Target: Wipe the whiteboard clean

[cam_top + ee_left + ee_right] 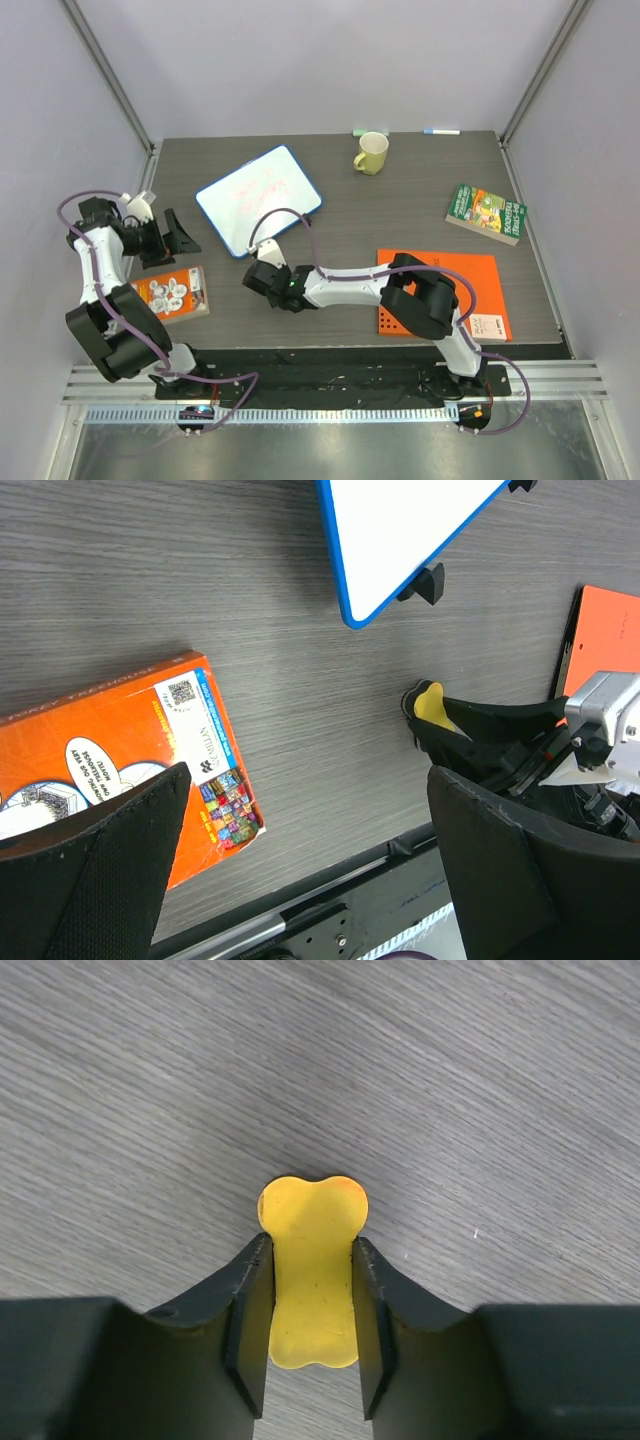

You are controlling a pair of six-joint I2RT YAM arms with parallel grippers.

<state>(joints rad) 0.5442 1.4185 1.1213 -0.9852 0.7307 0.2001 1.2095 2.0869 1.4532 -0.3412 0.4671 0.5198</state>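
The tilted whiteboard (pixel 260 198) stands unheld and can move under the eraser, so my left gripper should hold the blue rim (pixel 199 196) tightly before my right gripper wipes the red marks.
The whiteboard (pixel 258 198), white with a blue rim and faint red marks, lies tilted at the back left of the table. Its corner shows in the left wrist view (pixel 400 530). My right gripper (pixel 260 279) is just in front of the board, low over the bare table, shut on a yellow bone-shaped eraser (pixel 312 1260). The eraser also shows in the left wrist view (pixel 429 702). In the right wrist view the gripper (pixel 310 1260) has both fingers pressed on the eraser's sides. My left gripper (pixel 170 238) is open and empty left of the board, its fingers (pixel 90 860) wide apart.
An orange book (pixel 172 294) lies at the front left, under the left gripper's view (pixel 100 750). A flat orange sheet (pixel 470 275) lies at the front right under the right arm. A green book (pixel 486 213), a yellow-green mug (pixel 371 153) and a marker (pixel 441 131) are at the back right.
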